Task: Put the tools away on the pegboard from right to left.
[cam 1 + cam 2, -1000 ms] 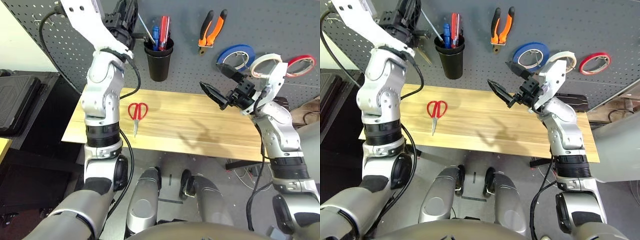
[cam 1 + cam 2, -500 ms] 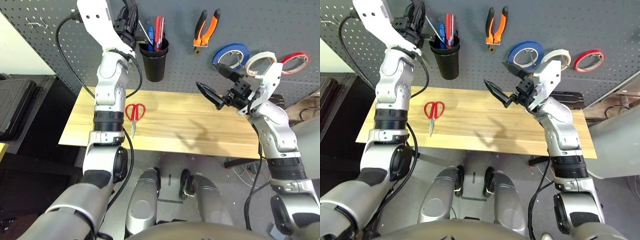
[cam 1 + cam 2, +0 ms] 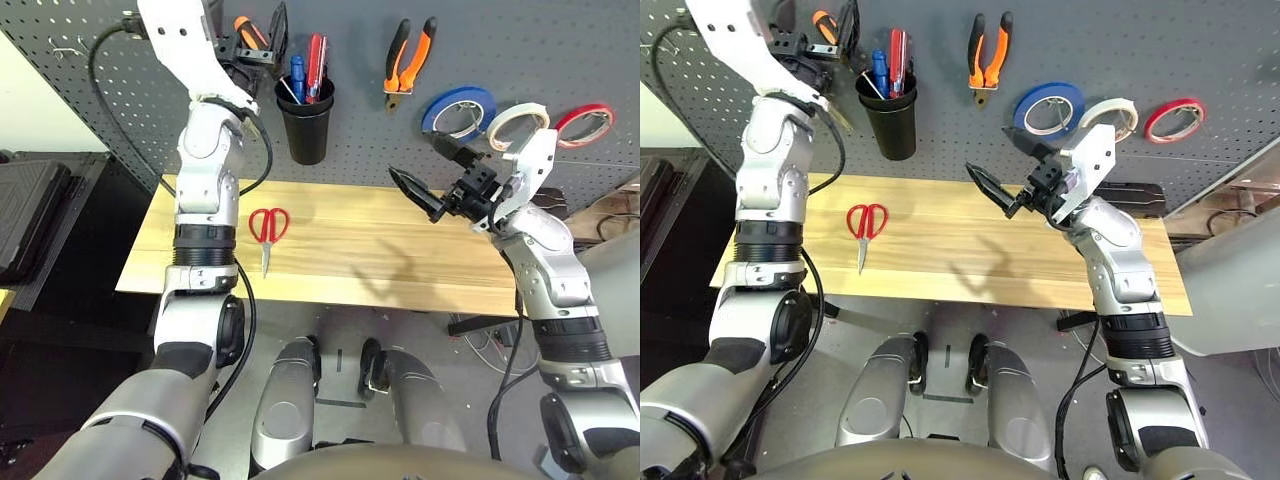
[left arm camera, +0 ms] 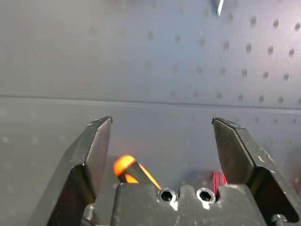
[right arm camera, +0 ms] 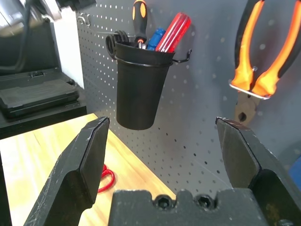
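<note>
The red-handled scissors lie free on the tabletop, their loops [image 3: 269, 222] toward the pegboard. I should keep moving my left gripper down until its fingers close on one loop [image 3: 259, 226].
The dark grey pegboard [image 3: 520, 40] carries the orange-and-black pliers [image 3: 410, 58] and the white tape roll [image 3: 518, 125]. The screwdriver [image 3: 247, 32] leans with its shaft in the black cup [image 3: 305, 125]; its orange-and-black handle [image 4: 124, 165] sits between the spread fingers of my left gripper [image 3: 250, 45], which is open up at the board. The red-handled scissors [image 3: 266, 226] lie on the table's left part. My right gripper [image 3: 415, 155] hovers open and empty above the table's right half, below the tape rolls.
A blue tape roll [image 3: 458, 108] and a red one [image 3: 585, 120] hang either side of the white one. The cup also holds a blue and a red screwdriver [image 5: 171, 33], and black scissors hang on the pegboard just left of it. The wooden tabletop [image 3: 400, 260] lies below. A black case [image 3: 30, 215] sits far left.
My left gripper has opened around the screwdriver, whose handle now shows between its fingers. The right arm has barely moved.
</note>
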Controlling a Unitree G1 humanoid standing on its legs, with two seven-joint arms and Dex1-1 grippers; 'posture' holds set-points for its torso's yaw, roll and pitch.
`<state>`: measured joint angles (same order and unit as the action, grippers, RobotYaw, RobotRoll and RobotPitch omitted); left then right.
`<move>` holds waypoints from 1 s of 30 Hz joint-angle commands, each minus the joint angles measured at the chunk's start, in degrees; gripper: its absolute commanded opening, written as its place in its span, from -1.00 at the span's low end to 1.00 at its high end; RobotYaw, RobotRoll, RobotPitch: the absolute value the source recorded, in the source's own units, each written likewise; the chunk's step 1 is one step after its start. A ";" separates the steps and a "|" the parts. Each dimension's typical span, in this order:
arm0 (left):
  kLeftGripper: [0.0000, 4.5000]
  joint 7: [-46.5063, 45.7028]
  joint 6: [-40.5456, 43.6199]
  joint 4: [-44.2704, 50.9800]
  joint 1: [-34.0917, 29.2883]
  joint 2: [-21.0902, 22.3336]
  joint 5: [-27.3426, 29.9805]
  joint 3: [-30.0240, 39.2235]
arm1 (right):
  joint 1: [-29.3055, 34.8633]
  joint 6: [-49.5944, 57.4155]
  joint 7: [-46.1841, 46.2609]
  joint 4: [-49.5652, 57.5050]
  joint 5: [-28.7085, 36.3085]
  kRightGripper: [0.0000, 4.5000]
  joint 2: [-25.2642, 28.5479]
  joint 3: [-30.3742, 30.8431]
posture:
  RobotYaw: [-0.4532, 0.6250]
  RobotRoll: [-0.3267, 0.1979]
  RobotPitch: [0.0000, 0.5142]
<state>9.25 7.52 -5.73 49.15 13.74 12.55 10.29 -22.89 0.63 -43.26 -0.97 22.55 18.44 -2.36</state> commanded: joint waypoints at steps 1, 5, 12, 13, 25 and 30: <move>0.99 -0.22 6.84 9.00 -3.58 1.70 2.12 0.91 | -0.14 -0.62 -0.91 -1.60 -0.77 1.00 0.00 0.93 | 0.24 0.25 -0.37; 0.99 -0.12 15.48 20.18 -9.58 3.07 5.94 1.76 | 0.44 1.12 -2.06 -1.88 -1.50 1.00 0.89 2.31 | 0.26 0.25 -0.36; 0.99 -0.47 27.56 36.03 -25.57 2.98 10.66 0.46 | 3.42 9.65 -5.25 -0.75 -3.58 1.00 6.17 6.62 | 0.29 0.25 -0.30; 0.99 -0.51 28.24 36.88 -27.34 3.01 10.49 0.02 | 3.66 10.66 -5.42 -0.89 -4.07 1.00 6.89 7.11 | 0.30 0.25 -0.28; 0.99 -2.11 28.52 24.79 -39.29 2.31 2.29 -4.70 | 6.45 21.35 -6.27 -1.09 -9.25 1.00 10.83 13.01 | 0.26 0.25 -0.15; 0.99 -2.48 26.47 14.07 -37.76 1.61 -0.80 -5.75 | 6.82 20.04 -5.65 -2.56 -12.67 1.00 10.04 15.65 | 0.24 0.25 -0.06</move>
<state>7.02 34.61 11.06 11.05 15.70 13.07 5.43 -17.12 21.12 -49.11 -2.52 10.94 28.50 12.39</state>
